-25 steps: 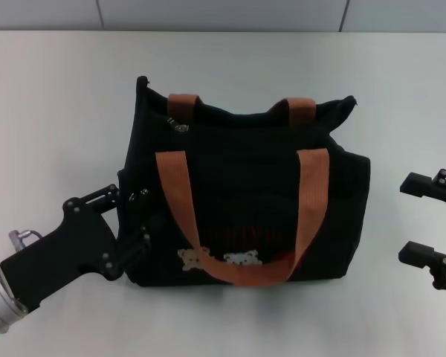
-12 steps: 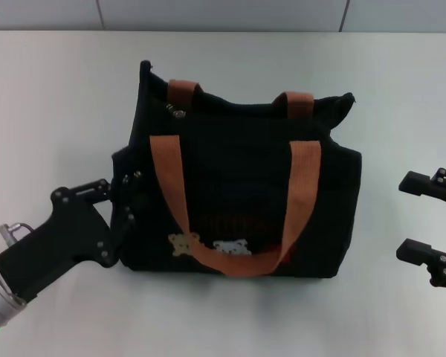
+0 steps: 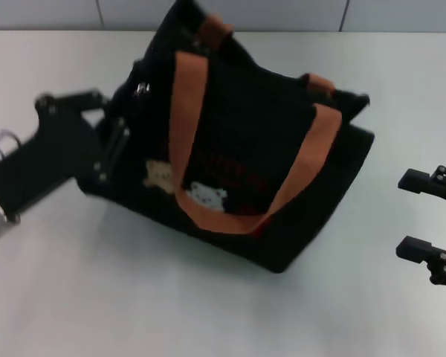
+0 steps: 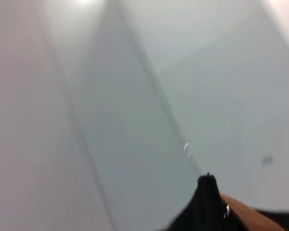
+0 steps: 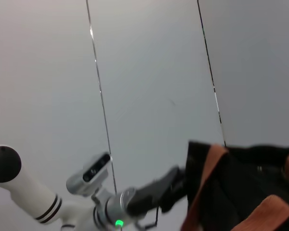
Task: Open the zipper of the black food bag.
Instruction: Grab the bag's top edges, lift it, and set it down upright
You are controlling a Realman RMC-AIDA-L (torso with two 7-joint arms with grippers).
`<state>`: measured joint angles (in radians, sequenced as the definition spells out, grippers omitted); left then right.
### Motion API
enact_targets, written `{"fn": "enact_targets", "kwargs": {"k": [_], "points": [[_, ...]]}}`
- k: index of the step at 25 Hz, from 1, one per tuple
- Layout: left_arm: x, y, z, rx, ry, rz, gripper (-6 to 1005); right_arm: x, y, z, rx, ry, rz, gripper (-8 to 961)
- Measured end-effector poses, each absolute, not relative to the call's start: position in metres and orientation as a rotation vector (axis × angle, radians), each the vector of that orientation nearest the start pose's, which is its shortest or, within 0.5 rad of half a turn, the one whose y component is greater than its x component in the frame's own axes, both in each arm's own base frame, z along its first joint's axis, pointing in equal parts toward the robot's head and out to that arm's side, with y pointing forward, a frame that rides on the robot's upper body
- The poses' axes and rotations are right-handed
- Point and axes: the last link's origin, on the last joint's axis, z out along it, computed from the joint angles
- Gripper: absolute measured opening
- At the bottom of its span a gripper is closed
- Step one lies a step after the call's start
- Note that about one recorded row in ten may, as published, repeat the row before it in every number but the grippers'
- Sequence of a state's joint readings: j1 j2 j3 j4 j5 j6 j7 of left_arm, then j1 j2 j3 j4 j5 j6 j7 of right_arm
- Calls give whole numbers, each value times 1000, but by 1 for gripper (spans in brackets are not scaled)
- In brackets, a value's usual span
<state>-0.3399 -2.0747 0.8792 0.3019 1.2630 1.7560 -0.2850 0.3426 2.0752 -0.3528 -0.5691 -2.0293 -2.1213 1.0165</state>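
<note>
The black food bag [image 3: 241, 141] is hanging at a tilt from my left gripper, and its opposite end is free. Next, I reach outward and grip the loose end [image 3: 347, 111] with my right gripper.
The black food bag [image 3: 271, 141], with orange-brown handles [image 3: 187, 126] and a bear patch [image 3: 160, 174], is tilted, its left end raised off the white table [image 3: 97, 297]. My left gripper [image 3: 113, 123] is shut on that left end panel. A small silver pull tab [image 3: 143, 89] glints just above the gripper; the zipper line itself is lost in the black fabric. The left wrist view shows only a bag corner [image 4: 207, 202] with a silver tab [image 4: 226, 211]. In the right wrist view the bag [image 5: 241, 187] and the left gripper [image 5: 173, 187] show too. My right gripper [image 3: 403, 216] stands open right of the bag.
The bag's lower right corner [image 3: 282, 260] rests on the table. A grey wall with panel seams [image 3: 98, 13] runs behind the table's back edge. Bare tabletop lies in front of the bag and between it and the right gripper.
The left gripper has risen and moved back, dragging the bag's left end up so the bag now leans toward the right. The right gripper has not moved.
</note>
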Motion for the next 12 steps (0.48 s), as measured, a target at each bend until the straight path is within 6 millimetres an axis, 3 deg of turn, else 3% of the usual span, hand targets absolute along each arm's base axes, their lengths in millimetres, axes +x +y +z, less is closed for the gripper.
{"fn": "enact_targets", "kwargs": {"k": [1,3,4,6,9,12], "points": [[-256,276,14,-2052,443,-1029,102,285,221,36,-2625,308,1267,835],[-246,280,22,-2015,573,-1024,102,285,222,36,-2625,310,1268,835],[-233,284,31,-1965,728,-1027,102,284,222,36,-2626,315,1270,835],[-229,284,34,-1948,800,-1024,102,283,225,35,-2634,346,1276,835],[-221,281,27,-1891,1017,-951,102,281,230,29,-2641,379,1266,835],[-222,278,15,-1873,1077,-910,102,281,234,26,-2639,394,1252,835]]}}
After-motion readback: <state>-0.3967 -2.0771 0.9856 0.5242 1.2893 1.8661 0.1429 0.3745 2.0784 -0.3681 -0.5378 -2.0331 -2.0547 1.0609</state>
